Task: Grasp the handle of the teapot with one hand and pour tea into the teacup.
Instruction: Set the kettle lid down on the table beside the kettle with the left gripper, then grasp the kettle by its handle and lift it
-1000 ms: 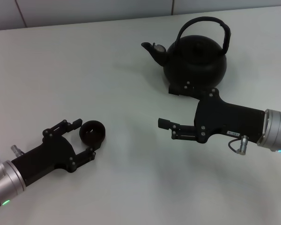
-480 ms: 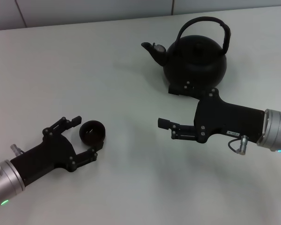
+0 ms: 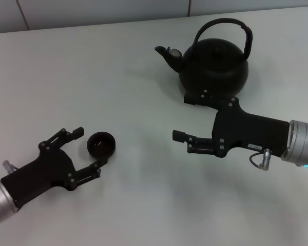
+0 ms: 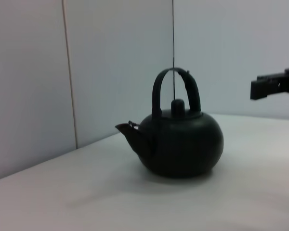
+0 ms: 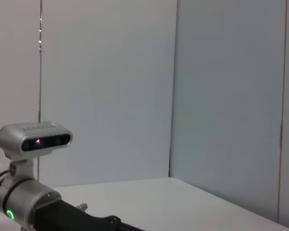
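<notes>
My left gripper's fingers are crowding the teacup (image 3: 101,145), so my left gripper should move back out of the way and my right gripper should grab the teapot handle's end (image 3: 249,42) across from the teapot's spout.
The black teapot (image 3: 213,66) stands upright at the back right of the white table, spout pointing left, its arched handle (image 3: 227,22) free. It also shows in the left wrist view (image 4: 183,144). The small black teacup (image 3: 101,144) stands at the front left. My left gripper (image 3: 91,147) is open, and the cup sits just beyond its spread fingertips, apart from them. My right gripper (image 3: 183,117) is open in front of the teapot, with one finger beside the pot's base and the other reaching left. No tea shows.
The white table (image 3: 118,77) ends at a pale panelled wall at the back. A right gripper fingertip (image 4: 274,86) shows in the left wrist view. The right wrist view shows my left arm (image 5: 24,211) and its wrist camera (image 5: 33,137).
My left gripper has drawn back toward the front left, away from the teacup, which stays in place. The right arm and the teapot have not moved.
</notes>
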Robot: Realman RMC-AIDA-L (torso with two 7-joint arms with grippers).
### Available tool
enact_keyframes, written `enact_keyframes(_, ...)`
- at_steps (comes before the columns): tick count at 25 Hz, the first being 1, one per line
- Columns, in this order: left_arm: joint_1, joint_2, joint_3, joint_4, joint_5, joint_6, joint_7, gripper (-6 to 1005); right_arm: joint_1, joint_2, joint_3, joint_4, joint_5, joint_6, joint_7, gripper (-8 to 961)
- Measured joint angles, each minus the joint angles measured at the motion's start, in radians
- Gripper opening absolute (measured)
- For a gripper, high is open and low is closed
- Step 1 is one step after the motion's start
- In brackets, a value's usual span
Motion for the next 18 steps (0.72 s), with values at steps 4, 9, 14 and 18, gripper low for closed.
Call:
enact_keyframes(4,0.039,0.009,0.016,0.066,0.008,0.033,-0.068,858,-0.001,0.0,-0.004,0.001,0.0,0.0,0.0,828)
enact_keyframes(9,0.117,0.037,0.029,0.249,0.099,0.172,-0.243,856,0.001,0.0,-0.006,0.001,0.0,0.0,-0.001,827)
enact_keyframes(14,0.121,0.053,0.028,0.304,0.15,0.241,-0.304,855,0.002,-0.001,-0.001,-0.002,-0.001,0.002,-0.001,828)
enact_keyframes(18,0.105,0.108,0.01,0.581,0.384,0.37,-0.638,854,0.002,-0.001,0.007,-0.004,-0.001,0.016,-0.001,827)
